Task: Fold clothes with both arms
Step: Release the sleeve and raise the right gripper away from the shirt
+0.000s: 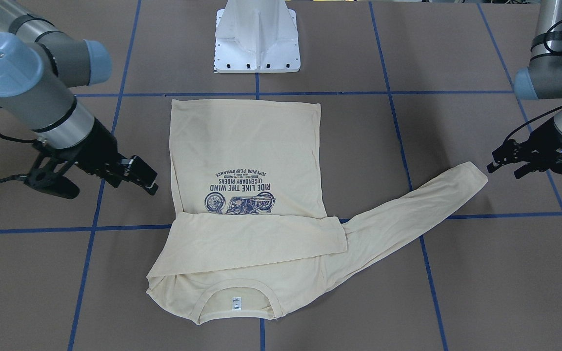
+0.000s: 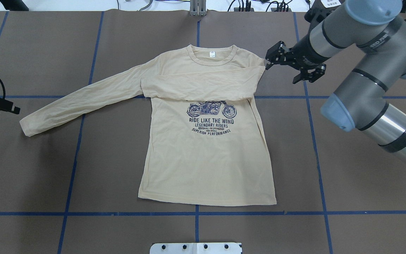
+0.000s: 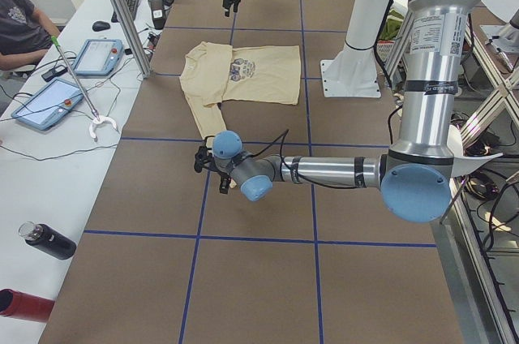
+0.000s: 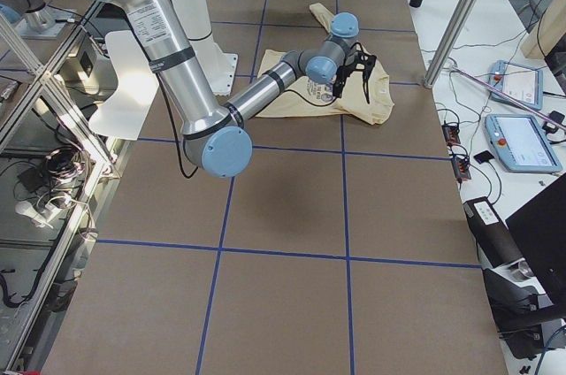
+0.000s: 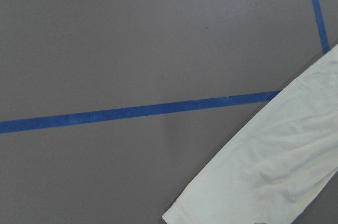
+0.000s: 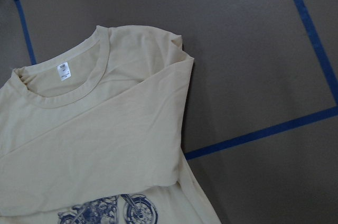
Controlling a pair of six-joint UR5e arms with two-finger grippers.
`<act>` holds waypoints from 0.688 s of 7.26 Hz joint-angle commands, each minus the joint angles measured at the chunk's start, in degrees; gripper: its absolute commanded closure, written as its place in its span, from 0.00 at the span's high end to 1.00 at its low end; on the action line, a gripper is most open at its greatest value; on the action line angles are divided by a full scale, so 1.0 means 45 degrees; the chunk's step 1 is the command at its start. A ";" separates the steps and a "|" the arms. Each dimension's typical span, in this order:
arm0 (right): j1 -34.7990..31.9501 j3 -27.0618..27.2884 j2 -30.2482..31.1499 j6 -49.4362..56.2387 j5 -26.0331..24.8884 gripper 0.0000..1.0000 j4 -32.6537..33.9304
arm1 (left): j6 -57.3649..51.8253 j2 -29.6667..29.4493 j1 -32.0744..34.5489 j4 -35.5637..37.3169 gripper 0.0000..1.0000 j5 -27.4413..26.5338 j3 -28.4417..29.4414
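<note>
The folded sleeve [image 1: 250,241] already reaches across the shirt's chest. The outstretched sleeve [image 1: 413,218] will therefore get to the shirt's opposite edge when I fold it across.
The cream-yellow long-sleeved shirt [image 2: 206,158] lies flat on the table with the motorcycle print up and its neck away from the robot. One sleeve is folded across the chest [image 2: 199,84]. The other sleeve [image 2: 83,98] stretches out towards my left gripper [image 2: 16,110], which hovers open and empty just beyond the cuff [image 1: 473,175]. The cuff also shows in the left wrist view [image 5: 264,182]. My right gripper [image 2: 268,63] is open and empty right beside the shirt's shoulder at the folded sleeve, and it shows in the front view [image 1: 151,183] too. The right wrist view shows the neck and label [image 6: 63,71].
The white pedestal base [image 1: 256,39] stands at the robot's edge of the table. Blue tape lines [image 2: 259,213] cross the brown mat. Beside the table stand tablets [image 3: 97,56], bottles [image 3: 45,240] and a metal post [image 3: 122,11], and a person [image 3: 20,19] sits there.
</note>
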State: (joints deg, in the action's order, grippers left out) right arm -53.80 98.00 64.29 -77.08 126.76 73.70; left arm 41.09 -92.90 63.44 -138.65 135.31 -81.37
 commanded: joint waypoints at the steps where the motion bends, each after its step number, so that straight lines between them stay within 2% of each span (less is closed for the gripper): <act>1: -0.0349 0.0253 0.0849 0.0840 0.0346 1.00 -0.0029 | 0.0107 -0.0408 -0.0484 -0.0106 0.87 0.0028 0.0696; 2: -0.0368 0.0389 0.1141 0.0859 0.0307 1.00 -0.0048 | 0.0107 -0.0430 -0.0485 -0.0106 0.86 0.0067 0.0739; 4: -0.0349 0.0566 0.1319 0.0879 0.0249 1.00 -0.0049 | 0.0088 -0.0469 -0.0563 -0.0106 0.67 0.0028 0.0933; 5: -0.0349 0.0624 0.1377 0.0879 0.0210 1.00 -0.0049 | 0.0107 -0.0643 -0.0563 -0.0087 0.65 0.0009 0.1089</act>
State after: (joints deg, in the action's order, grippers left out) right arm -55.37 100.47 70.09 -73.15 127.91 73.48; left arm 41.53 -95.14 60.98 -139.09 135.43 -77.26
